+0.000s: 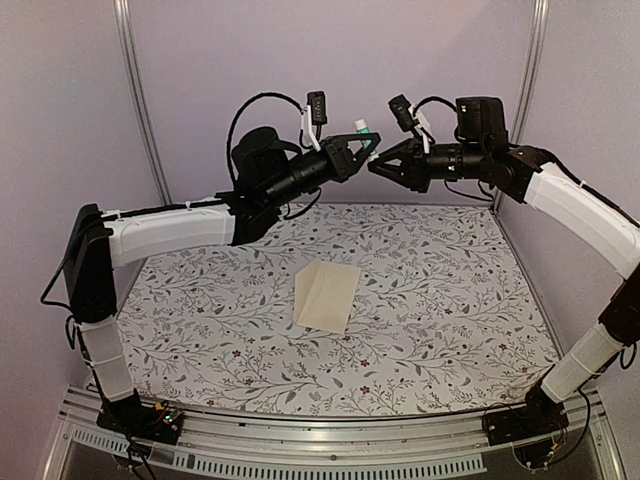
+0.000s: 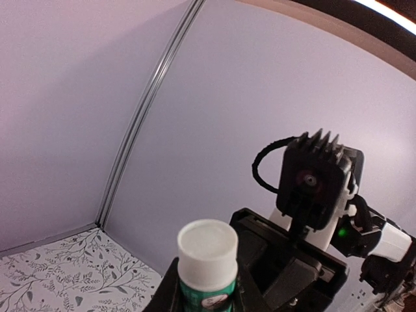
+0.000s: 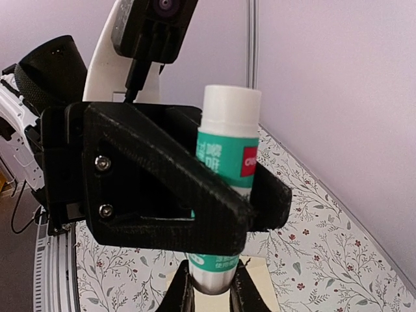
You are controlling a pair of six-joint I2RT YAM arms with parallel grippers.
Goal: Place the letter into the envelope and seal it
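Observation:
The glue stick's slanted lower end (image 3: 212, 278) sits between the tips of my right gripper's fingers, so I should keep my right gripper closed on it and twist that end next.
A green glue stick (image 1: 362, 128) with a white cap is held high above the table, near the back wall. My left gripper (image 1: 366, 148) is shut on its body; the left wrist view shows the cap (image 2: 208, 246) standing out above my left gripper (image 2: 207, 289). My right gripper (image 1: 379, 165) meets it from the right. In the right wrist view my right gripper (image 3: 213, 296) is shut on the stick's white lower end (image 3: 218, 276). The plain cream envelope (image 1: 327, 295) lies flat mid-table, far below both grippers. The printed letter is not in view.
The table has a floral patterned cloth (image 1: 450, 300). Purple walls with metal posts (image 1: 140, 100) close in the back and sides. Both arms reach up and inward, their wrists nearly touching above the table's far half.

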